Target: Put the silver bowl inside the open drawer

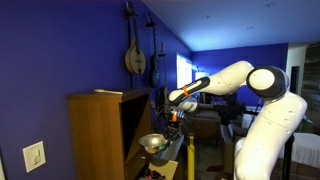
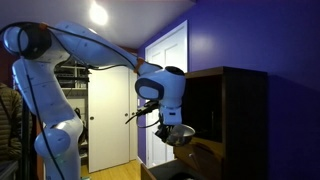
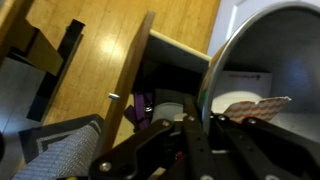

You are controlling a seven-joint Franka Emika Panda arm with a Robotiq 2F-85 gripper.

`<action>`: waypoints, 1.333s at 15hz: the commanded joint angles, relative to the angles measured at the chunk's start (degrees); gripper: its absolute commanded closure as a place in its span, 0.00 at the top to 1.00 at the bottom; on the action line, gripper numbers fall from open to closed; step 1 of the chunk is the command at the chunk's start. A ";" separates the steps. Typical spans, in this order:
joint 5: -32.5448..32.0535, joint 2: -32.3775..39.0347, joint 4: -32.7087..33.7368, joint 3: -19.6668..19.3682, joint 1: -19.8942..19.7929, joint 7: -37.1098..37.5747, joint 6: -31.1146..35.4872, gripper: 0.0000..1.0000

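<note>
The robot's gripper should move the silver bowl (image 1: 152,143) back toward the drawer's front (image 3: 128,75) before lowering it inside, because the bowl hangs too close to the brown cabinet.
The silver bowl (image 1: 152,143) hangs in the air in front of the tall brown cabinet (image 1: 95,135), held by its rim. My gripper (image 1: 172,118) is shut on that rim, just above and beside the bowl. In an exterior view the bowl (image 2: 181,133) hangs under my gripper (image 2: 166,124), next to the cabinet's dark shelf compartment (image 2: 215,105). In the wrist view the bowl (image 3: 275,55) fills the right side, with my fingers (image 3: 198,125) clamped on its edge. The open drawer (image 3: 133,75) of pale wood lies below, also visible in an exterior view (image 1: 183,152).
Inside the drawer lie a purple item (image 3: 140,106) and a white item (image 3: 170,104). Wooden floor (image 3: 95,45) shows beside the drawer. String instruments (image 1: 134,50) hang on the blue wall. A white door (image 2: 165,70) stands behind the arm.
</note>
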 commanded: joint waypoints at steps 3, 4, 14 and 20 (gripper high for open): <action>-8.61 -0.13 5.76 2.05 -5.75 -5.88 -22.55 0.02; -8.89 0.73 5.99 3.54 -6.29 -5.85 -24.69 0.02; -17.65 9.47 2.62 17.24 -5.55 9.25 -7.16 0.02; -24.18 16.03 3.07 17.36 -5.04 16.07 -3.53 0.02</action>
